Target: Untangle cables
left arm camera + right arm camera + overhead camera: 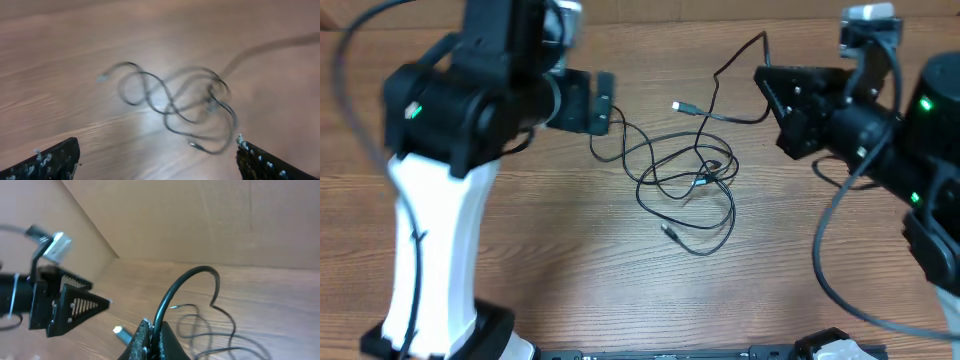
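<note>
My right gripper is holding the strand of cable that runs down into the tangle (701, 136), so it should pull that cable away from the loops and put it down apart.
The cables (690, 180) are thin black wires lying in a loose tangle on the wooden table; they also show, blurred, in the left wrist view (185, 105). One strand arcs up from the tangle (763, 40) into my right gripper (761, 72). In the right wrist view my right gripper (154, 337) is shut on this black cable (172, 292). A silver plug end (120, 331) shows just left of the jaws, and also in the overhead view (681, 106). My left gripper (606, 105) is open and empty, hovering left of the tangle, jaws spread wide (157, 162).
My left gripper also shows in the right wrist view (70, 305), opposite the right one. A cardboard wall (210, 220) stands behind the table. Another small plug end (670, 233) lies at the tangle's near side.
</note>
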